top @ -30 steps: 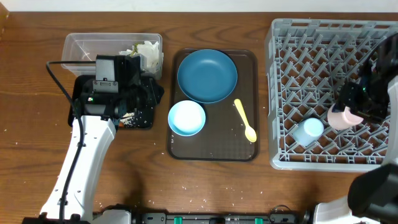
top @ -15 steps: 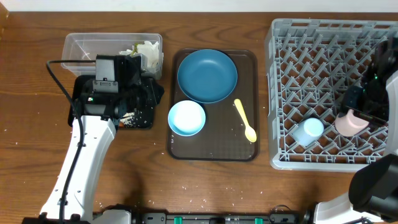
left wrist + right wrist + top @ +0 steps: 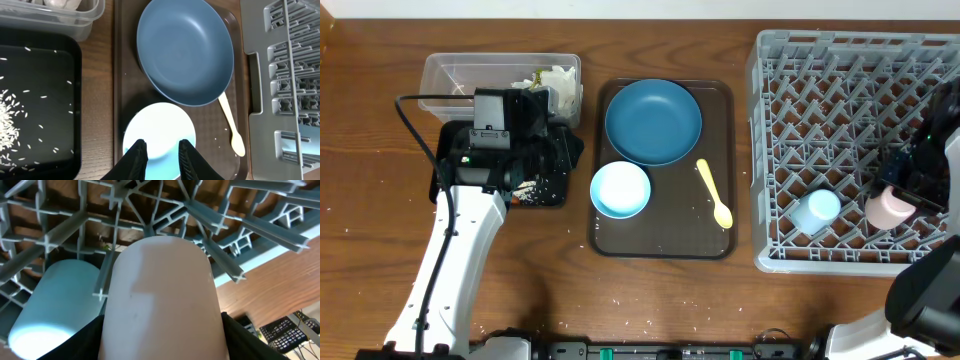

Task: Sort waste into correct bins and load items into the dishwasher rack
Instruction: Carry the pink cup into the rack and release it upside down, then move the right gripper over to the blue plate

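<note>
My right gripper should go on lowering the pink cup among the rack wires until they hold it up, since it is clear of the light blue cup.
My right gripper is shut on the pink cup, which lies low in the dishwasher rack near its front right. The light blue cup lies just to its left. My left gripper hangs over the right edge of the black tray, jaws a little apart with nothing between them. In the left wrist view its tips overlap the white bowl. The dark blue plate and yellow spoon lie beside the bowl. Rice is scattered in the black tray.
The plate, bowl and spoon rest on a brown serving tray in the middle. Behind the black tray stands the clear tub with white paper scraps in its right end. A few rice grains lie on the table near the front.
My right gripper has carried the pink cup towards the rack's front right and lower among the pegs. The left arm has not moved.
</note>
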